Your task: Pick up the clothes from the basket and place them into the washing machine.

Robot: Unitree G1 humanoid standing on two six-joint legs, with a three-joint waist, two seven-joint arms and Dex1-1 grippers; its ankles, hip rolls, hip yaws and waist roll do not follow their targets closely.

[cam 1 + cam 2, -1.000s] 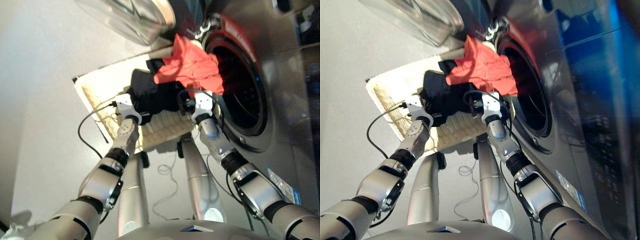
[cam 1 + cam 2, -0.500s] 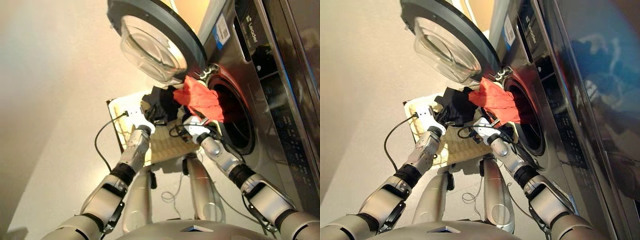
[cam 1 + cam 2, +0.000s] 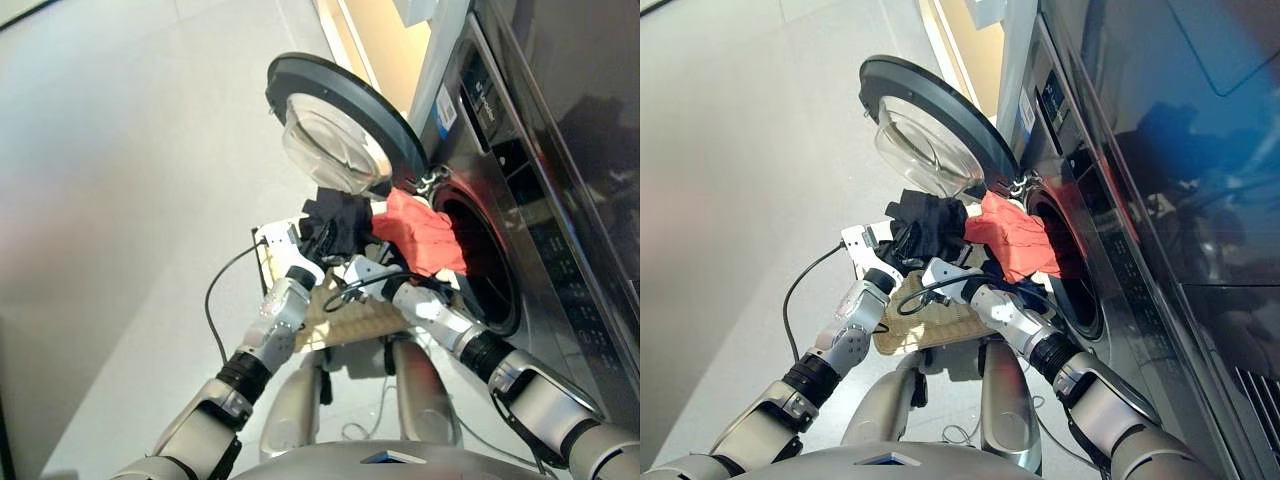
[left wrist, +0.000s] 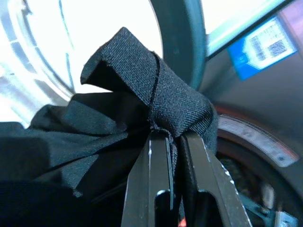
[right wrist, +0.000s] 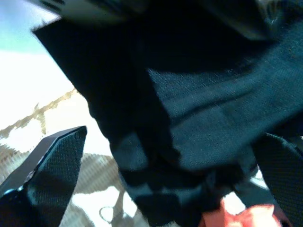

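Note:
The orange-red garment point(image 3: 416, 233) hangs limp over the porthole's lower rim point(image 3: 461, 268), so its loose end will bunch up and follow into the drum when the robot pushes.
My left gripper point(image 4: 173, 138) is shut on a fold of the black garment point(image 3: 336, 220) and holds it up beside the open round door point(image 3: 340, 130) of the washing machine point(image 3: 530, 190). The orange-red garment point(image 3: 425, 232) drapes over the porthole's lower rim, partly inside the drum. My right gripper point(image 3: 352, 258) is just below the clothes, over the cream woven basket point(image 3: 345, 318). In the right wrist view its fingers point(image 5: 52, 161) stand wide open, with dark cloth point(image 5: 213, 109) hanging ahead of them and a bit of orange-red below.
The glass door swings out to the left of the porthole, above the hanging clothes. Black cables point(image 3: 215, 300) loop from both wrists over the basket and floor. Light grey floor point(image 3: 130, 180) stretches left of the basket.
The camera has tilted up, bringing the door and the machine's front into view. The left gripper has carried the black garment higher, off the basket and nearer the porthole. The orange-red garment still hangs at the rim.

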